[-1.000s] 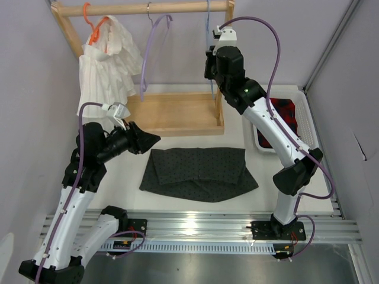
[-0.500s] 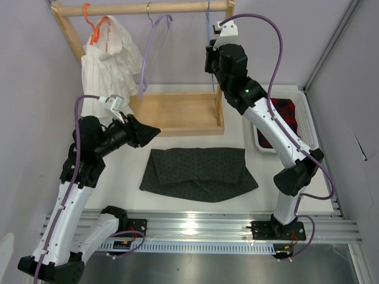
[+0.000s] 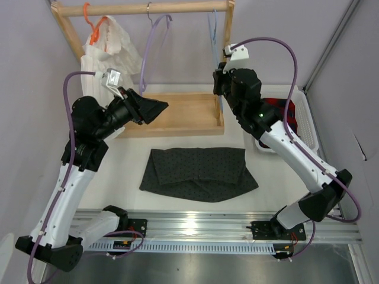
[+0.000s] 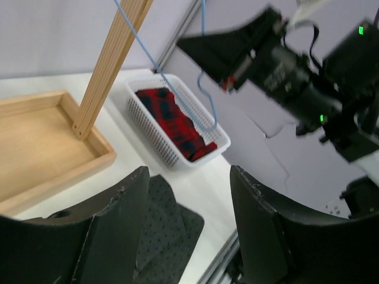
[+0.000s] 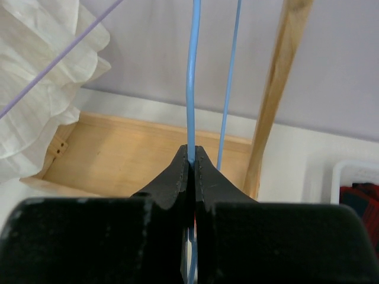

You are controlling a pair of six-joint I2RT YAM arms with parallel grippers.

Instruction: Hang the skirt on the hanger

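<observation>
My open left gripper keeps nearing the hanger until it closes there, as my right gripper holds the hanger with its upper wire (image 3: pixel 214 36) free above the fingers.
The skirt (image 3: pixel 198 173), dark charcoal with fine pale dots, lies flat and partly folded on the white table in front of the rack; its edge (image 4: pixel 160 236) shows between my left fingers (image 4: pixel 112 225). The hanger (image 3: pixel 213 32), thin light-blue wire, hangs tilted by the rack's right post. My right gripper (image 3: pixel 219 89) is shut on one of its wires (image 5: pixel 191 77), fingertips pressed together (image 5: pixel 191 157). My left gripper (image 3: pixel 159 109) hovers open and empty above the wooden base, aimed at the right arm (image 4: pixel 284 65); the hanger's wire (image 4: pixel 177 89) shows ahead of it.
A wooden rack (image 3: pixel 148 8) with a tray base (image 3: pixel 177 115) stands at the back. On it hang a white pleated garment (image 3: pixel 109 56) on an orange hanger and a bare lilac hanger (image 3: pixel 151 44). A white basket (image 3: pixel 305 118) with red-and-black plaid cloth (image 4: pixel 177 121) sits at right.
My right arm has swung right and toward me, carrying the hanger with it. My left arm has risen and moved toward the rack, with its jaws spread wider.
</observation>
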